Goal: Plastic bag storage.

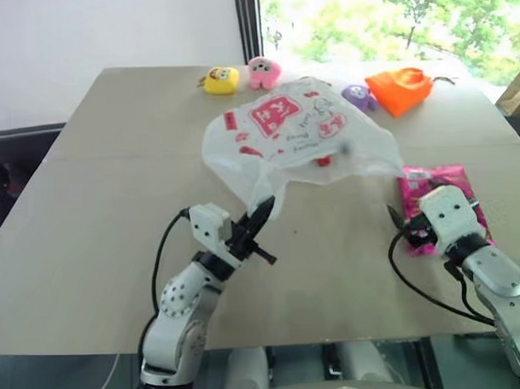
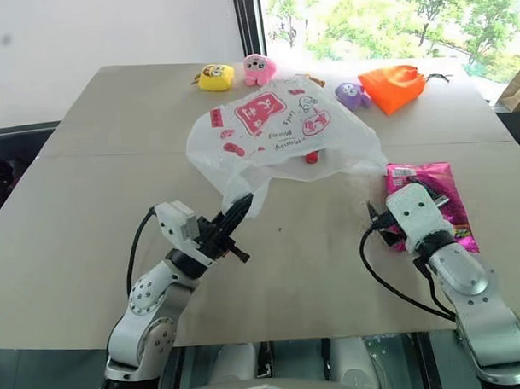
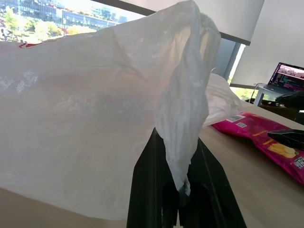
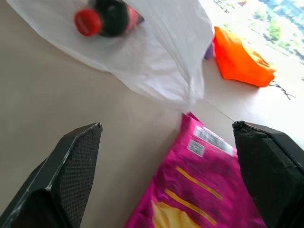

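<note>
White film spreads [image 4: 102, 54] below the red cap. I expect the magenta snack packet [image 1: 437, 184] to settle above the bottle inside the plastic bag when I push the packet in.
The plastic bag [image 1: 292, 134], translucent white with red-pink prints, hangs puffed up above the middle of the table. My left gripper [image 1: 262, 213] is shut on a twisted strip of film at the bag's near lower corner, and in the left wrist view that strip [image 3: 183, 123] runs down between the two black fingers. Inside the bag's open mouth lies a dark bottle with a red cap [image 4: 107, 16]. My right gripper [image 4: 166, 124] stands open, low over the near end of the magenta snack packet [image 1: 439, 184], with nothing between its fingers.
At the table's far edge sit an orange cloth pouch [image 1: 399, 89] and three small plush toys: yellow [image 1: 220, 80], pink [image 1: 263, 71] and purple [image 1: 357, 97]. The tan table [image 1: 98, 209] stretches bare on the left. A laptop [image 3: 289, 76] stands off to the side.
</note>
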Robot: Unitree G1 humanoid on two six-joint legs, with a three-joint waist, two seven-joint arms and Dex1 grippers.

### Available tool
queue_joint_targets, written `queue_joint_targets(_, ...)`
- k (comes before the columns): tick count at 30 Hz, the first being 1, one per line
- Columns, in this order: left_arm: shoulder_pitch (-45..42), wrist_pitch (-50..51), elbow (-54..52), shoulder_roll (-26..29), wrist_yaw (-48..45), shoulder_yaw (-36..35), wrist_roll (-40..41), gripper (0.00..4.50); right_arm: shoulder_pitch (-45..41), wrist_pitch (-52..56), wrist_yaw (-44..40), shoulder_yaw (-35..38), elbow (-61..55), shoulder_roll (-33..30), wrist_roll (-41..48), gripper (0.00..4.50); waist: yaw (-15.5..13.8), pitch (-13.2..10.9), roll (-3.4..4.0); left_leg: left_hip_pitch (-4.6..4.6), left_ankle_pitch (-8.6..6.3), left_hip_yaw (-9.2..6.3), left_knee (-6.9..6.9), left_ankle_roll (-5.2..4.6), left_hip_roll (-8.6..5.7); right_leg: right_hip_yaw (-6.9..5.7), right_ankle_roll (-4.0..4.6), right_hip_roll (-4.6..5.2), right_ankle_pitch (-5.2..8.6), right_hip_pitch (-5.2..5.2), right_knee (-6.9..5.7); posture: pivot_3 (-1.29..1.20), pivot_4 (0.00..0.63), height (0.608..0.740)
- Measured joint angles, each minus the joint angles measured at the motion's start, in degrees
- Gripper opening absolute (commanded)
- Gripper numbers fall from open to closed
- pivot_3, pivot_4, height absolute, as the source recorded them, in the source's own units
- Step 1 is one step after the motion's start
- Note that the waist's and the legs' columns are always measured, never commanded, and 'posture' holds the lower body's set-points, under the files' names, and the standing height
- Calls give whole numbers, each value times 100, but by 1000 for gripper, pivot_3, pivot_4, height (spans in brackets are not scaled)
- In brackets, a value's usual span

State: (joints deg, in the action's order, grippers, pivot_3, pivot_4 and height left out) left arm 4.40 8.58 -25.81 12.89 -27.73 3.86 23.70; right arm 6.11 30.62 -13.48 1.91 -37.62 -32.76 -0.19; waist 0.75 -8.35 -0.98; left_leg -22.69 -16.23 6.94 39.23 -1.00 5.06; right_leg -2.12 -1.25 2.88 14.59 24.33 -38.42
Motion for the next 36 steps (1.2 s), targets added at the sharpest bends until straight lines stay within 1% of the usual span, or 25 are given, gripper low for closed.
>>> queue_joint_targets(5, -4, 11, 2, 2, 39, 11, -11, 0, -398, 53, 212, -437, 1048, 228, -538, 4449, 3, -1, -1, 5, -13, -1, 1, -22, 0, -1, 2, 0, 0, -7, 3, 0, 150, 740)
queue_joint_targets(9, 146, 6, -1, 124, 12, -1, -25, 0, -1127, 30, 551, -606, 1985, 618, -866, 4449, 7, 0, 0, 6, -13, -2, -1, -22, 1, -3, 2, -2, 0, -7, 3, 0, 150, 740)
queue_joint_targets(12, 237, -6, -1, 161, 38, -124, -52, 0, -1334, 45, 790, -659, 2290, 626, -1213, 4449, -43, 3, -6, 1, -13, 7, 0, -22, 0, -11, 2, 2, 0, -11, 10, 0, 150, 740)
queue_joint_targets(17, 269, -20, -19, 142, 65, -146, -69, 0, -1369, 133, 973, -655, 2470, 631, -1534, 4449, -97, 13, -15, 6, -13, 6, 2, -22, -1, -29, 2, 4, -1, -41, 37, 0, 150, 740)
queue_joint_targets(21, 360, -29, -68, 112, 108, -99, -118, 0, -1344, 446, 1063, -488, 2388, 777, -1552, 4449, -165, 21, -20, 7, -14, -6, 2, -23, -1, -42, 2, 7, -1, -53, 44, 0, 150, 740)
queue_joint_targets(22, 380, -30, -68, 112, 124, -96, -129, 0, -1342, 650, 1129, -322, 2332, 907, -1546, 4449, -173, 22, -22, 6, -14, -9, 2, -24, -1, -46, 2, 7, -1, -54, 44, 0, 150, 740)
queue_joint_targets(24, 377, -38, -68, 111, 125, -96, -133, 0, -1346, 763, 1158, -233, 2291, 955, -1533, 4449, -178, 23, -21, 5, -14, -13, 2, -24, -2, -50, 3, 9, -1, -55, 46, 0, 150, 740)
queue_joint_targets(29, 274, -63, -64, 79, 109, -78, -172, 0, -1453, 1447, 1318, 484, 2123, 1540, -1277, 4449, -177, 27, -20, 1, -15, -21, 2, -25, -2, -58, 3, 8, -1, -56, 47, 0, 150, 740)
queue_joint_targets(33, 227, -93, -46, 58, 41, -5, -184, 0, -1621, 1945, 1414, 809, 1987, 1900, -1135, 4449, -171, 33, -15, 0, -15, -26, 0, -25, -2, -62, 3, 9, -1, -57, 48, 0, 150, 740)
queue_joint_targets(34, 214, -93, -40, 56, 38, 7, -189, 0, -1645, 2022, 1432, 853, 1984, 1947, -1115, 4064, -171, 34, -15, 0, -15, -26, 1, -26, -2, -63, 3, 8, -1, -57, 48, 0, 150, 740)
queue_joint_targets(35, 197, -94, -39, 55, 32, 9, -192, 0, -1679, 2086, 1455, 913, 1983, 2001, -1066, 3928, -169, 35, -15, 0, -15, -26, 0, -26, -2, -63, 3, 8, -1, -57, 48, 0, 150, 740)
queue_joint_targets(36, 180, -98, -38, 56, 30, 7, -193, 0, -1720, 2134, 1468, 953, 1988, 2046, -1030, 3634, -171, 37, -14, -1, -15, -27, 1, -26, -2, -64, 3, 9, -1, -57, 48, 0, 150, 740)
